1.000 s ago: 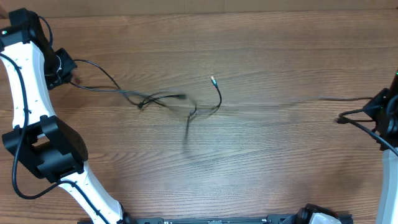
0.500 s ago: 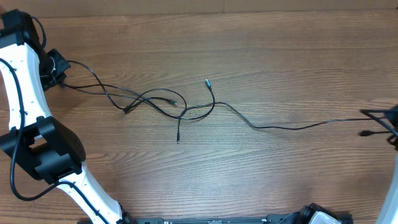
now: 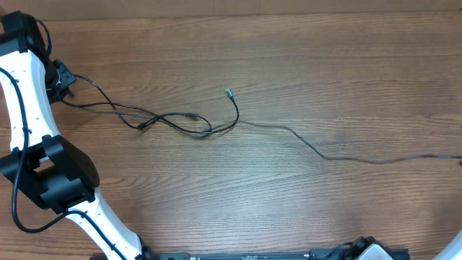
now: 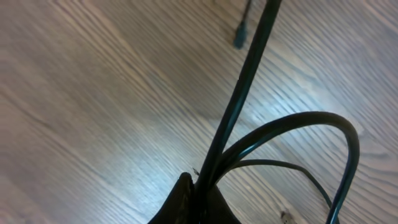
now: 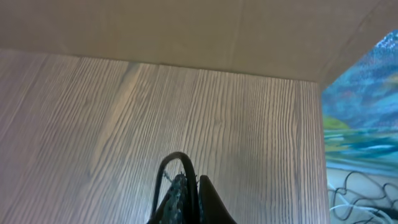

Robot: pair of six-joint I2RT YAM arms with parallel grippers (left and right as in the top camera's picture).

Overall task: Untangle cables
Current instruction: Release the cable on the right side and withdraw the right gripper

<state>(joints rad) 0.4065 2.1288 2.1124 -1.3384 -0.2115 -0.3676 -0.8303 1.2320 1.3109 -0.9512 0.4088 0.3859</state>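
My right gripper should keep pulling the long piece of cable (image 3: pixel 325 157), which runs out alone from the tangle (image 3: pixel 206 127) my left gripper holds, until that piece's end comes free, then let go.
The cables (image 3: pixel 177 120) lie in a loose tangle of thin black loops left of the table's middle, with one plug end (image 3: pixel 229 92) sticking up and away. One long strand (image 3: pixel 346 157) runs from the tangle to the right edge of the overhead view. My left gripper (image 3: pixel 63 76) is at the far left, shut on cable ends. In the left wrist view the left gripper (image 4: pixel 198 190) pinches several black cords (image 4: pixel 239 93) that fan out above the wood. My right gripper (image 5: pixel 189 185) is shut on a small cable loop (image 5: pixel 174 160); it is outside the overhead view.
The wooden table (image 3: pixel 303 65) fills the overhead view. The white left arm (image 3: pixel 32 115) runs down the left side. In the right wrist view a brown cardboard wall (image 5: pixel 186 31) borders the table's far side and blue clutter (image 5: pixel 367 106) lies beyond its right edge.
The right arm has pulled its strand to the right and left the overhead view. The tangle has slid left and stretched out. The left gripper has shifted slightly left.
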